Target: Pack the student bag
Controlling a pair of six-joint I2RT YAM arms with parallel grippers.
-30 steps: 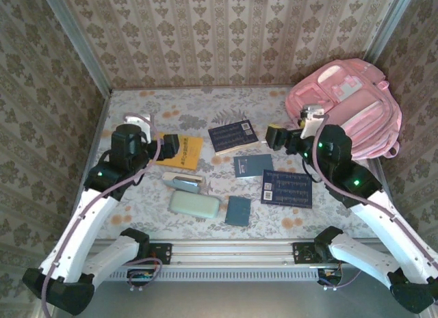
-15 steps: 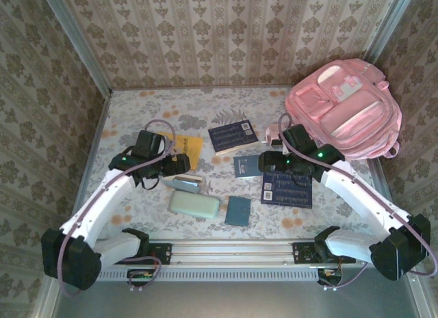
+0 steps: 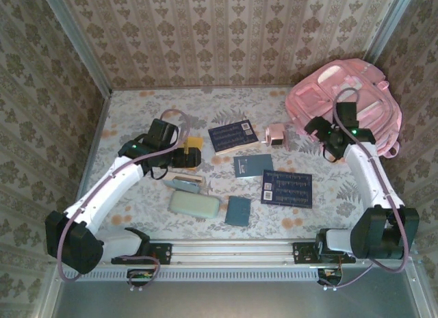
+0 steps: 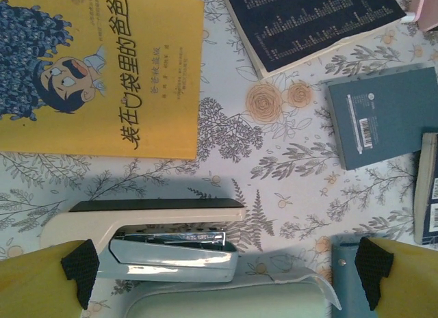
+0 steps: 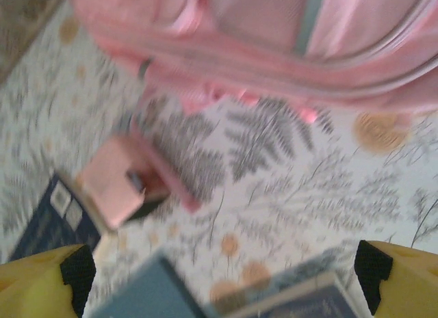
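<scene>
The student bag's pink panel is loose beside the grey piece, so its front fabric will bunch up into folds when I pull the grey piece.
The student bag, a big pink backpack, lies at the far right of the table; its lower edge fills the top of the right wrist view. My right gripper hovers open by the bag's left edge, above bare cloth. My left gripper is open over a cream stapler, with nothing between its fingers. A yellow book lies just beyond the stapler. A pale green pencil case lies on the stapler's near side.
A small pink box sits left of the bag. Two navy books and two teal notebooks are spread over the middle. Papered walls close the back and sides.
My right arm has swung back and to the right, from the central books to the bag's edge. My left gripper has edged right over the stapler. Both stay open.
</scene>
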